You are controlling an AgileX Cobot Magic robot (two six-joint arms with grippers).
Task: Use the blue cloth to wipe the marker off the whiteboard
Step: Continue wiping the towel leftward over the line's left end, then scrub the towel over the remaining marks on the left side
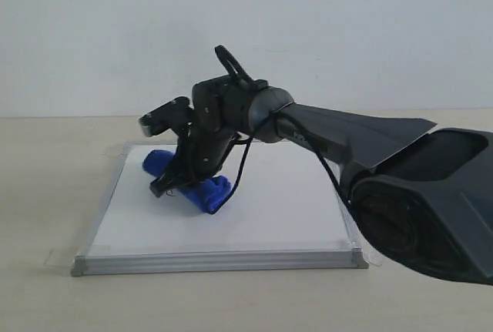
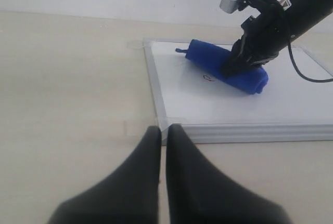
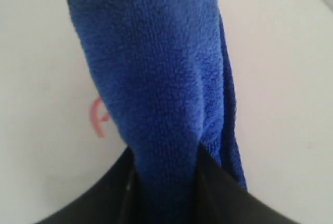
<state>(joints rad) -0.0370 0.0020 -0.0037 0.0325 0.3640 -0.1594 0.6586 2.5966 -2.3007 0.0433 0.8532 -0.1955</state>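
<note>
Red marker can be seen next to the blue cloth, so next my right gripper wipes the cloth back over the marker, toward the whiteboard's edge [image 1: 106,193] near my left gripper.
The blue cloth [image 1: 206,192] lies as a thick roll on the far left part of the whiteboard [image 1: 277,216]. My right gripper [image 1: 179,179] is shut on its middle and presses it onto the board. In the right wrist view the blue cloth [image 3: 156,78] fills the space between the black fingers [image 3: 104,203], and a small piece of red marker [image 3: 96,120] shows beside it. The left wrist view shows the same red marker [image 2: 208,77] peeking out next to the cloth [image 2: 223,63]. My left gripper [image 2: 163,133] is shut and empty, off the whiteboard [image 2: 234,104] near its corner.
The board rests on a beige tabletop [image 1: 46,193] with clear tape tabs [image 1: 58,257] at its corners. A pale wall [image 1: 308,24] stands behind. The right arm's bulky link [image 1: 431,201] reaches over the board's right edge.
</note>
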